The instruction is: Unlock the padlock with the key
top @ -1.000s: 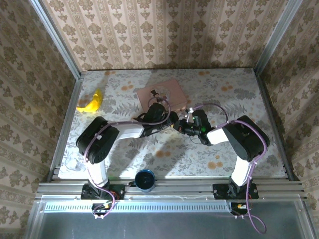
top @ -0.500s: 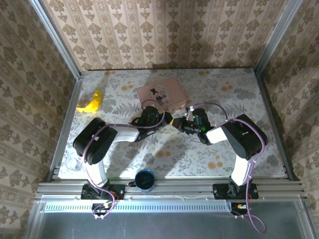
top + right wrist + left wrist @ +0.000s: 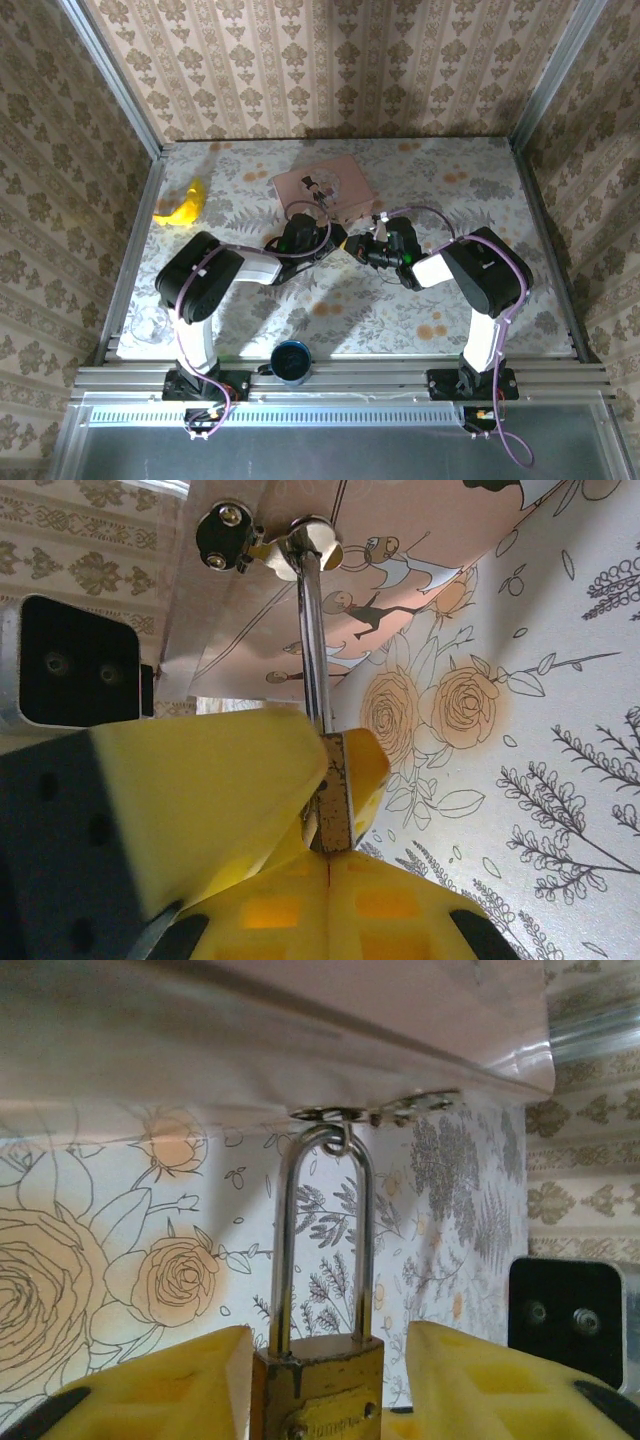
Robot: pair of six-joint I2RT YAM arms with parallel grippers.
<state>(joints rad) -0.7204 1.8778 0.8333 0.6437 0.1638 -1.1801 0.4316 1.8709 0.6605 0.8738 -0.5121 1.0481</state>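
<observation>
My right gripper is rolled far over, both shackle legs still in the padlock body [image 3: 322,1344], so it should open, roll back and regrip the key before turning it.
The padlock [image 3: 318,1385] is small and brass, and its long shackle [image 3: 322,1240] hangs from the hasp [image 3: 345,1115] of the pink box [image 3: 325,187]. My left gripper [image 3: 330,1345] straddles the padlock body. Its left finger [image 3: 170,1385] touches the body's side and its right finger [image 3: 480,1380] stands a small gap away, so it is open. In the right wrist view the padlock [image 3: 335,795] shows edge-on, sitting right at the tips of my right gripper [image 3: 330,865], whose fingers are pressed together. The key is hidden. Both grippers meet in front of the box in the top view, left gripper [image 3: 338,243] and right gripper [image 3: 360,248].
A yellow banana [image 3: 183,207] lies at the far left of the flowered table [image 3: 470,200]. A dark blue cup [image 3: 292,362] stands at the near edge between the arm bases. Patterned walls close in the table on three sides.
The left gripper's fingers have drawn in around the padlock body. The left arm has shifted a little; the right gripper has stayed pressed at the padlock.
</observation>
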